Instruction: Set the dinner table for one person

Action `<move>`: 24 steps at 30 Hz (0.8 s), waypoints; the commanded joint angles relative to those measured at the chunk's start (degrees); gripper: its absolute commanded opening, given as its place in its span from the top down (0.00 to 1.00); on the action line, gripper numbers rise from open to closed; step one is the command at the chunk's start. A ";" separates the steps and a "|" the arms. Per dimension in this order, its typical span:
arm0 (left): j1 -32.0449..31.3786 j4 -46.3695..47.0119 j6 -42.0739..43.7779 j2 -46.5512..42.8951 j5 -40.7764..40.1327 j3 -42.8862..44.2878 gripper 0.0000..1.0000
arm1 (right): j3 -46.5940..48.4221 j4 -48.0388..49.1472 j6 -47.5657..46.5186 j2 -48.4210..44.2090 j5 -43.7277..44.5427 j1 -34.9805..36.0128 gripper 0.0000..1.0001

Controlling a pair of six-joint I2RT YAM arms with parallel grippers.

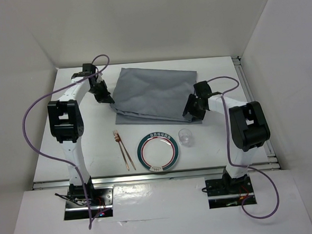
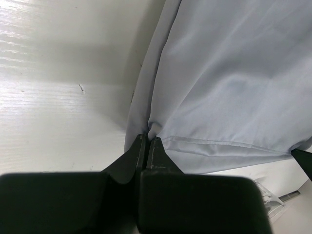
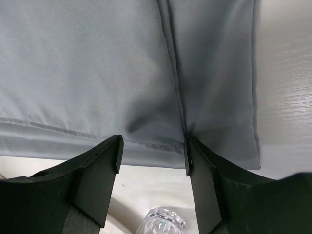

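Note:
The mat's upper layer is crooked and stops short of the lower layer's near edge (image 1: 153, 122), so my left gripper and right gripper should pull its corners onto the lower corners (image 1: 118, 122).
A grey cloth mat (image 1: 153, 94) lies folded and rumpled on the far middle of the white dinner table (image 1: 93, 136). My left gripper (image 1: 105, 97) is shut on the mat's left near corner (image 2: 151, 127). My right gripper (image 1: 194, 110) is open over the mat's right near edge (image 3: 151, 141), its fingers (image 3: 200, 168) straddling the hem. A round plate with a dark green rim (image 1: 157, 151), a copper fork and another piece of copper cutlery (image 1: 124, 149) to its left and a clear glass (image 1: 185, 137) to its right stand near the front edge. The glass also shows in the right wrist view (image 3: 163, 223).
White walls enclose the table on the left, back and right. A metal rail (image 1: 253, 100) runs along the right edge. Purple cables (image 1: 32, 130) loop from both arms.

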 commanded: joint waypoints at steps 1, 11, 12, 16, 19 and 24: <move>-0.10 -0.94 1.29 -3.07 0.34 -0.58 1.00 | 1.98 -1.13 -0.04 1.42 1.89 0.56 0.35; -0.10 -1.47 1.29 -3.07 0.34 0.90 1.00 | 4.61 -2.00 -0.74 0.64 3.29 1.09 1.00; -0.10 -1.47 1.29 -3.59 0.34 1.69 1.00 | 5.40 -2.71 -0.74 -0.15 3.30 1.09 1.00; -0.10 -3.74 1.29 -3.59 2.01 7.31 1.00 | 11.11 -3.85 -2.93 -2.00 5.06 0.47 1.00; -0.10 -5.68 0.59 -3.59 4.82 13.38 1.00 | 17.70 -5.17 -4.34 -2.52 5.58 -1.89 1.00; 0.43 -6.30 -0.56 -5.08 8.51 18.22 1.00 | 25.79 -6.67 -6.10 -3.93 4.97 -5.14 1.00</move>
